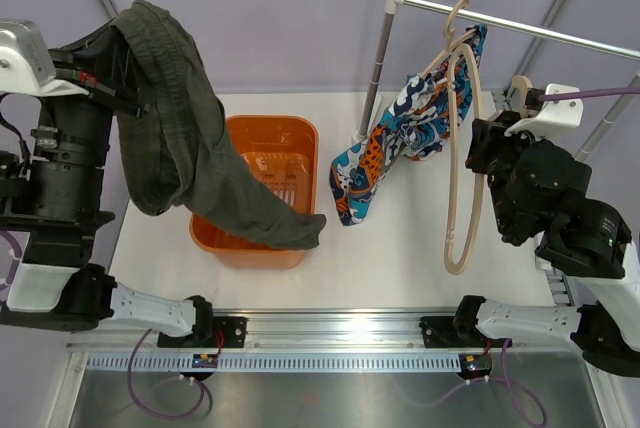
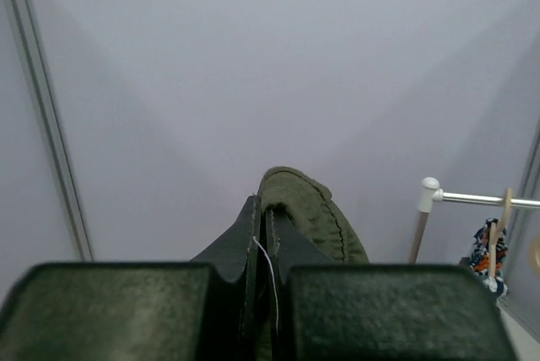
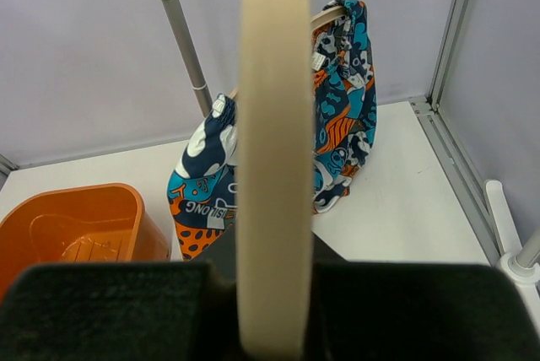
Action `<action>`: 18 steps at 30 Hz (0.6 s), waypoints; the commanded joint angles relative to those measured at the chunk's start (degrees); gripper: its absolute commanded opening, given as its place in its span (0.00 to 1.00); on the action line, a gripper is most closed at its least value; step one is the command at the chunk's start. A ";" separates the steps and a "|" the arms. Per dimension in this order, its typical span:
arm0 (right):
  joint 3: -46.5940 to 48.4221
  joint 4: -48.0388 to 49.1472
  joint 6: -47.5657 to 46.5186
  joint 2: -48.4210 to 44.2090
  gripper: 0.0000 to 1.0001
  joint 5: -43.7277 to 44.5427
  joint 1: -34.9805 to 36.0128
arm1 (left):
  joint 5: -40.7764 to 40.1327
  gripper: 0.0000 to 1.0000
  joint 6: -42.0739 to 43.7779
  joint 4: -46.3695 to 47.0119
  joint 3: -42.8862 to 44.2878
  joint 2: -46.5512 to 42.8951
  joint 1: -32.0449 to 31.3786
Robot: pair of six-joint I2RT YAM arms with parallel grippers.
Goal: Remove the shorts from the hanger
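Note:
I keep lowering the dark olive-green shorts with my left gripper and let go of them inside, since they are free of the hanger and their leg [image 1: 284, 223] is over the orange basket [image 1: 277, 173].
My left gripper [image 1: 128, 33] is raised high at the left and shut on the waistband of the dark olive-green shorts [image 1: 190, 143]. They hang down, with a leg draped over the front rim of the orange basket [image 1: 272, 138]. In the left wrist view the olive fabric [image 2: 308, 218] bulges from between the closed fingers. My right gripper [image 1: 478, 153] is shut on a beige wooden hanger [image 1: 462, 168], held free off the metal rail [image 1: 520, 28]. The printed blue, orange and white shorts [image 1: 400, 138] hang on a second hanger beside it, and show in the right wrist view [image 3: 333, 116].
The rail's upright pole [image 1: 378, 58] stands just right of the basket. The hanger arm [image 3: 272, 150] fills the middle of the right wrist view. A metal frame post [image 1: 610, 118] runs along the right edge. The white tabletop [image 1: 400, 258] lies under the printed shorts.

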 commanded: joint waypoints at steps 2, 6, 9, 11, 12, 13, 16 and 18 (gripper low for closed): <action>0.32 -0.96 1.76 -0.46 0.00 1.23 -0.40 | 11.18 0.00 -15.43 -17.91 0.22 2.67 13.62; -0.03 -2.54 3.43 -1.08 0.00 0.53 -0.40 | 21.46 0.00 -32.72 -28.94 1.02 6.02 28.92; 0.05 -3.86 4.39 -1.43 0.00 -0.35 -0.49 | 27.98 0.00 -39.25 -32.20 1.28 7.86 37.89; -0.30 -4.48 4.74 -1.69 0.00 -0.36 -0.40 | 31.75 0.00 -42.16 -34.84 2.07 8.92 43.34; -0.47 -4.48 4.75 -1.78 0.00 -0.27 -0.31 | 32.90 0.00 -44.79 -35.28 1.90 9.62 44.84; -0.99 -4.31 4.75 -2.04 0.00 -0.18 -0.40 | 35.17 0.00 -45.95 -35.98 1.46 9.89 47.29; -1.61 -3.69 4.40 -2.48 0.00 0.17 -0.40 | 36.95 0.00 -48.59 -35.47 -1.70 9.80 49.33; -1.53 -3.78 4.39 -2.66 0.00 -0.09 -0.40 | 36.17 0.00 -50.87 -35.37 -3.98 9.72 50.12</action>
